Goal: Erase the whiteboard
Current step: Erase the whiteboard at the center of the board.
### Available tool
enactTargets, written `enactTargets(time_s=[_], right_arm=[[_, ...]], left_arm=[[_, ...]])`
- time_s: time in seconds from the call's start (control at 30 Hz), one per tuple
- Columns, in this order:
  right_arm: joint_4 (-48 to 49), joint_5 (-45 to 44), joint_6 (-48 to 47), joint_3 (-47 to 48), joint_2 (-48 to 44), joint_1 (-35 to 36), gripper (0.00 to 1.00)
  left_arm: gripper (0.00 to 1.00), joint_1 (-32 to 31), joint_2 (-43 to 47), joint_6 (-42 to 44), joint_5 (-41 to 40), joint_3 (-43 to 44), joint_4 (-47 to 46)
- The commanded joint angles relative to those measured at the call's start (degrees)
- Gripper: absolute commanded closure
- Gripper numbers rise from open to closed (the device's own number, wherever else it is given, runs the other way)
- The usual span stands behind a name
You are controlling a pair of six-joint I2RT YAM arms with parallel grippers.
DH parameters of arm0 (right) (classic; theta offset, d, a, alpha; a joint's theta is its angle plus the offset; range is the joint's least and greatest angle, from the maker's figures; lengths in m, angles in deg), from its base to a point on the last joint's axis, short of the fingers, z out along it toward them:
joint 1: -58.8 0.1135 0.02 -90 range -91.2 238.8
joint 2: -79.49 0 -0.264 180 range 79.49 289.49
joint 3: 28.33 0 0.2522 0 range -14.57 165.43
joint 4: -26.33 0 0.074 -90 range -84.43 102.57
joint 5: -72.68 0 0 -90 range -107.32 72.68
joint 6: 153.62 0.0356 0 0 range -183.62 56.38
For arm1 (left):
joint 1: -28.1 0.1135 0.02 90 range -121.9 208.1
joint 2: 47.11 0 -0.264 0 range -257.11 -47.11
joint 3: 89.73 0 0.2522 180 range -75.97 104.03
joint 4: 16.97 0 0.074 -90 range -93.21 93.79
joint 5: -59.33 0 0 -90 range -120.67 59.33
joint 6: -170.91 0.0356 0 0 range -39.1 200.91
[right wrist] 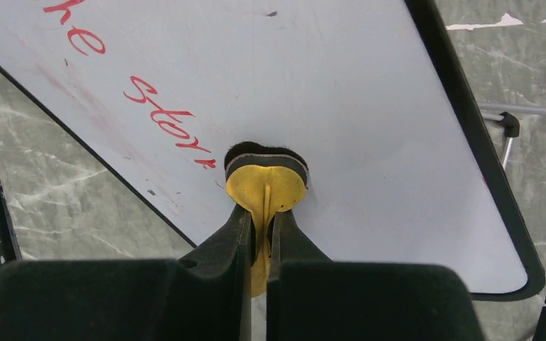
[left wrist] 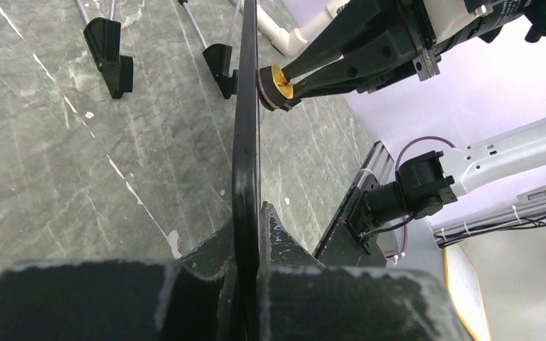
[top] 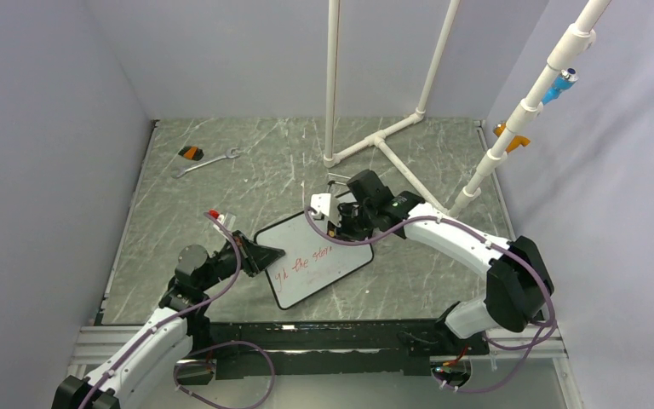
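The eraser's felt (right wrist: 266, 149) is on the board with red letters left on both sides of it. Next, I move it back with my right gripper to the first letters (top: 280, 274) near my left gripper.
The whiteboard (top: 337, 261) is a small white board in a thin black frame with red handwriting (right wrist: 166, 118) on its left and right parts. It stands tilted on black wire stand feet (left wrist: 111, 51). My left gripper (top: 272, 253) is shut on the board's left frame edge; in the left wrist view the frame (left wrist: 245, 142) runs edge-on between the closed fingers of the left gripper (left wrist: 253, 217). My right gripper (right wrist: 261, 213) is shut on a yellow eraser (right wrist: 266, 181). Its dark felt face presses on the board in a gap in the writing. The eraser (left wrist: 276, 84) also shows against the board in the left wrist view.
A wrench (top: 209, 161) and a small orange-black object (top: 191, 152) lie at the back left. A white pipe frame (top: 376, 139) stands at the back middle, with a slanted pipe and orange clamp (top: 511, 136) on the right. Grey walls enclose the table.
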Motion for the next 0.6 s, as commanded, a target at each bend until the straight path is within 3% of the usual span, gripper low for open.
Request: enactTargets(time_s=[0.0,0.23,0.43,0.57], right_arm=[[6.29,-5.33,4.55,-0.29,-0.86,-1.16,1.0],[12.13,-15.9,7.35,-1.93,-3.13,-5.41,1.0],[5.22,-3.86,2.25,-1.57,-3.13,-4.81,1.0],[2.17,0.02,-1.4,-1.8,-3.08,-0.11,1.0]], left_arm=[[1.0,0.02,1.34,-0.51,3.7,1.46,-10.77],[1.0,0.25,0.53,-0.59,4.01,1.31,-11.54],[1.0,0.87,-0.5,-0.98,4.67,1.35,-12.78],[1.0,1.87,-1.21,-1.74,5.44,1.01,-14.23]])
